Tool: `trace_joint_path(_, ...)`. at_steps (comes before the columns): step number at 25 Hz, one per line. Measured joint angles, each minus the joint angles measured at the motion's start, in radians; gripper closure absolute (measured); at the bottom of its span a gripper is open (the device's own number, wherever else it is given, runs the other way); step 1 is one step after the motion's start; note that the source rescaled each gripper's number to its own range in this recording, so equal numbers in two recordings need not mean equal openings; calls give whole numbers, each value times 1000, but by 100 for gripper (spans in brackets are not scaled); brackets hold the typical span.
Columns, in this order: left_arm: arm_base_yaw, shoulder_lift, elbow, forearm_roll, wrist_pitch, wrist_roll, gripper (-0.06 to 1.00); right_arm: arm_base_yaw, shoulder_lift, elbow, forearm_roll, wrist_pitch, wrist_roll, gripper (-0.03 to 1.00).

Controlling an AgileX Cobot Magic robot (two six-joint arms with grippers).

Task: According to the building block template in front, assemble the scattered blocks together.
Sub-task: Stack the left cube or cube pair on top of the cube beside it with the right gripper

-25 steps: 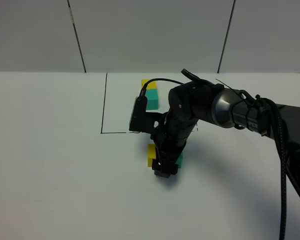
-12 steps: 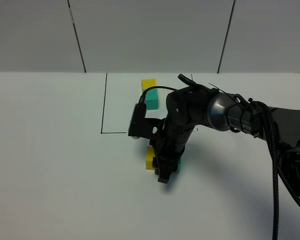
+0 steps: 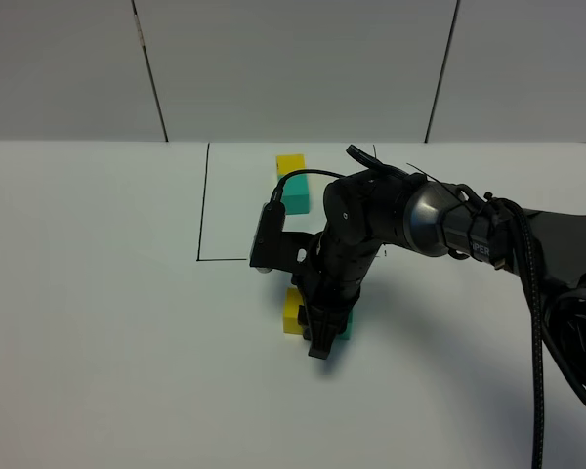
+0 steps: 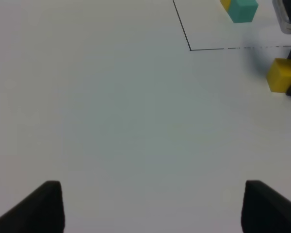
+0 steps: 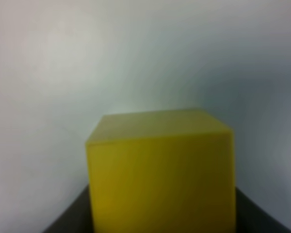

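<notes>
The yellow cube is next to the teal cube (image 3: 346,327), so my right gripper should turn the pair (image 3: 292,313) until the yellow cube is behind, as in the template.
The building block template (image 3: 293,182) is a yellow cube right behind a teal cube inside a thin black frame at the back; the left wrist view shows its teal cube (image 4: 242,10). Of the scattered blocks, the yellow cube (image 3: 292,312) lies in front of the frame. The teal cube (image 3: 347,323) peeks out just right of it. My right gripper (image 3: 318,344) points down over them, its fingers drawn close on either side of the yellow cube. The yellow cube (image 5: 160,172) fills the right wrist view and hides the fingertips. My left gripper (image 4: 153,208) hangs open over bare table, far from the yellow cube (image 4: 282,74).
The white table (image 3: 107,322) stretches left and front of the blocks. The black frame's corner (image 3: 199,259) lies left of the right arm. A grey panelled wall (image 3: 293,68) closes the back. The right arm's cables (image 3: 547,322) hang at the right.
The right gripper's jaws have narrowed from wide apart to close together. Both loose cubes have shifted a little toward the front. The left gripper has not moved.
</notes>
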Motion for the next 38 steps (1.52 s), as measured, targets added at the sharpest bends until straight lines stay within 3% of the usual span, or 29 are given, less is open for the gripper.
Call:
trace_joint_path(5,0,0,0,0,0,0,7,0,-2,0,-1,0,18,80)
trace_joint_path(9,0,0,0,0,0,0,7,1,-23,3,-25,4,162,80)
trace_joint_path(14,0,0,0,0,0,0,7,1,-87,3,-54,67,530,80)
trace_joint_path(20,0,0,0,0,0,0,7,1,-112,3,-151,184,1087,80)
trace_joint_path(24,0,0,0,0,0,0,7,1,-112,3,-169,160,1383,80)
trace_joint_path(27,0,0,0,0,0,0,7,2,-112,3,-169,94,1535,80)
trace_joint_path(31,0,0,0,0,0,0,7,24,-102,3,-174,72,1631,80)
trace_joint_path(38,0,0,0,0,0,0,7,88,-50,10,-174,56,1645,80)
